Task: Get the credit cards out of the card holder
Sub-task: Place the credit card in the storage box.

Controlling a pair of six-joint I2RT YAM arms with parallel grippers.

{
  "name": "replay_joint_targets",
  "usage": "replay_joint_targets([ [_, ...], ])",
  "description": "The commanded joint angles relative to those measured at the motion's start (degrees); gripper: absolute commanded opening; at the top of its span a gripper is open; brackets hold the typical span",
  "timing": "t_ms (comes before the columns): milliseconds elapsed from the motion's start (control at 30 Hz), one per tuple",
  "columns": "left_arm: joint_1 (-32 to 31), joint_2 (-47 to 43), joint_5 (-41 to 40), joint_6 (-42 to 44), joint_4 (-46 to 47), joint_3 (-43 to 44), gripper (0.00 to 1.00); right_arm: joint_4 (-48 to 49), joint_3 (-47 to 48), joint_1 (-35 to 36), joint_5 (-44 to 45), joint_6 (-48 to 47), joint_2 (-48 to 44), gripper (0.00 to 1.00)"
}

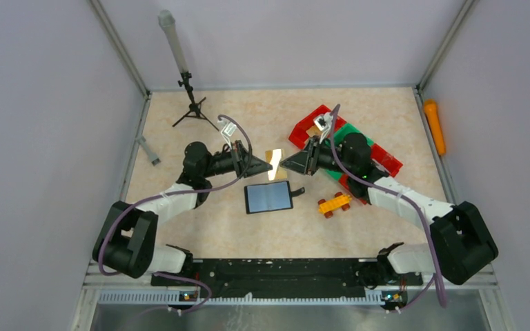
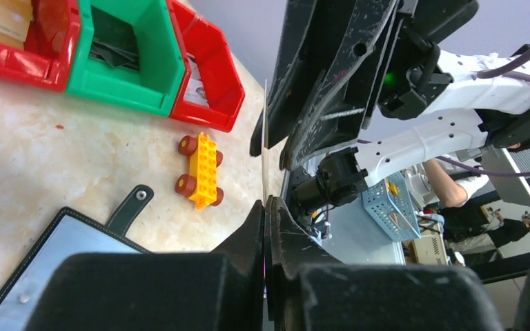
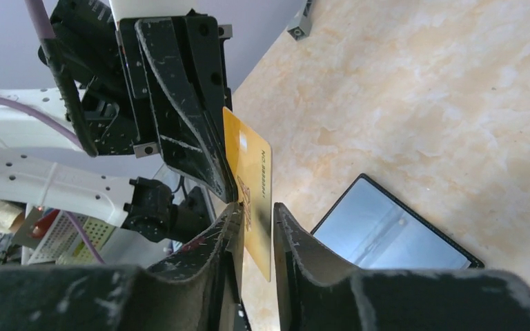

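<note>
The red bin [image 1: 308,129] is on the right gripper's side, so the robot's right gripper should take the gold credit card's loose end [image 3: 262,245] from the left gripper before it puts the card in the bin.
The black card holder [image 1: 269,196] lies open on the table, greyish inner face up, its strap tab [image 1: 297,189] pointing right. It also shows in the left wrist view [image 2: 48,255] and the right wrist view [image 3: 393,231]. My left gripper [image 1: 265,165] is shut on a gold credit card [image 1: 275,164] and holds it on edge above the holder's far side. The card is a thin line in the left wrist view [image 2: 265,138]. My right gripper [image 3: 252,210] faces it, jaws open around the card's free end [image 3: 254,186], with a gap on one side.
Red and green bins [image 1: 348,148] stand behind the right arm. A yellow toy brick car [image 1: 335,204] sits right of the holder. A small tripod [image 1: 190,103] stands at the back left. A grey piece [image 1: 148,150] lies by the left wall.
</note>
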Motion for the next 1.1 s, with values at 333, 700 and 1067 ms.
replay_joint_targets([
  [333, -0.16, 0.89, 2.49, -7.16, 16.02, -0.75, 0.00, 12.29, -2.36, 0.48, -4.34, 4.46, -0.62, 0.22],
  [700, 0.05, -5.52, -8.49, 10.61, -14.81, 2.05, 0.44, -9.42, 4.56, -0.45, 4.99, -7.31, -2.34, 0.00],
  [1067, 0.00, -13.49, -30.56, 20.67, -32.12, 2.03, 0.46, -34.69, 22.23, -0.40, 40.64, -32.13, 3.54, 0.00],
])
